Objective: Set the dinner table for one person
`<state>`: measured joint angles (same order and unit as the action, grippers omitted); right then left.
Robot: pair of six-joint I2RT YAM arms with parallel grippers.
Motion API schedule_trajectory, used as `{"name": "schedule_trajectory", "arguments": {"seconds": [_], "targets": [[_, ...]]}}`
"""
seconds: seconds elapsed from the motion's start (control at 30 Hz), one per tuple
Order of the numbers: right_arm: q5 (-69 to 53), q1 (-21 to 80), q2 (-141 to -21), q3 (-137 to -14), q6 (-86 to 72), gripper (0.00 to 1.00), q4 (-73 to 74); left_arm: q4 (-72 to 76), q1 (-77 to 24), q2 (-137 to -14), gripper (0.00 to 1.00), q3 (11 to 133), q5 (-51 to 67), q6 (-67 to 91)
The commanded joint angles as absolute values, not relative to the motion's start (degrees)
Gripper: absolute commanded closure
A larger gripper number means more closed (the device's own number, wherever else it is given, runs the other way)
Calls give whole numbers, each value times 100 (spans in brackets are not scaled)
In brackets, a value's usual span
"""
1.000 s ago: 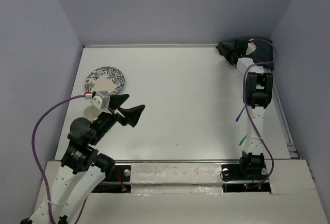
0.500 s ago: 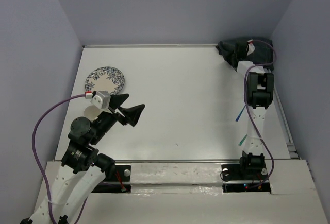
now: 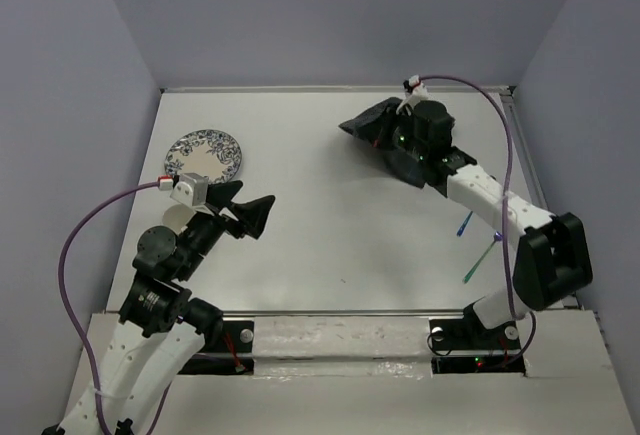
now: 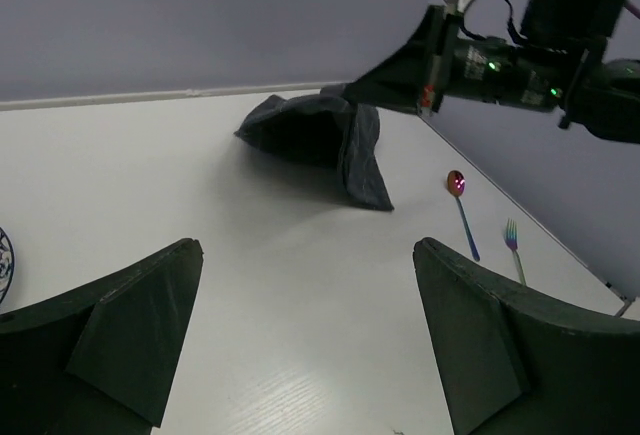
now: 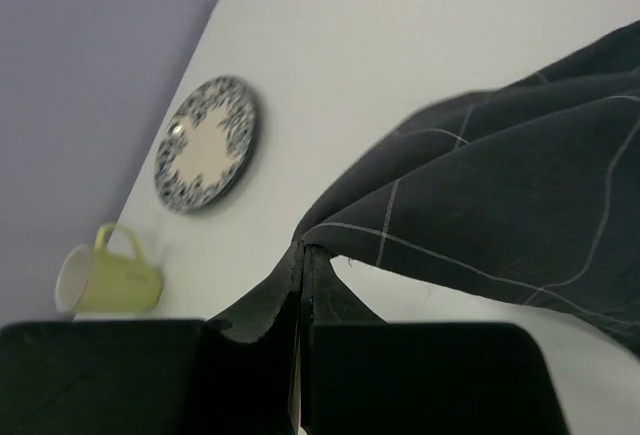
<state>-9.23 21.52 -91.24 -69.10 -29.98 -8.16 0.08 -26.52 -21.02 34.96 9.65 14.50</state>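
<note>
The placemat hangs bunched [image 3: 404, 167] by one corner from my right gripper, so I should grab the placemat's free edge [image 3: 346, 125] with my left gripper and pull it flat toward the plate.
The white dinner table [image 3: 330, 235] fills the top view. My right gripper [image 3: 352, 127] is shut on a corner of the dark grey checked placemat [image 3: 388, 143] and holds it lifted over the far middle of the table. In the right wrist view the jaws [image 5: 303, 250] pinch the cloth's edge and the placemat [image 5: 500, 195] hangs to the right. My left gripper [image 3: 252, 211] is open and empty above the table's left side. The left wrist view shows its gripper [image 4: 307, 255] open, with the placemat [image 4: 315, 135] draped beyond it.
A blue patterned plate [image 3: 204, 155] lies far left, also in the right wrist view [image 5: 205, 143]. A pale green mug [image 5: 110, 277] lies near it, mostly hidden under the left arm from above. A spoon [image 3: 465, 223] and a fork [image 3: 480, 260] lie at the right.
My right arm has swung from the far right corner toward the table's middle, carrying the placemat with it. My left arm has barely moved.
</note>
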Motion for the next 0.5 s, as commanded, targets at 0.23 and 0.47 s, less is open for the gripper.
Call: {"name": "schedule_trajectory", "arguments": {"seconds": [0.23,0.47], "targets": [[-1100,3207,-7024,-3711,-3427,100,-194,-334,-2619,-2557,8,3542,404,2363],[-27,3322,-5249,-2944,-4130,100,1508,561,-2637,-3014,16,2235,624,3830]]}}
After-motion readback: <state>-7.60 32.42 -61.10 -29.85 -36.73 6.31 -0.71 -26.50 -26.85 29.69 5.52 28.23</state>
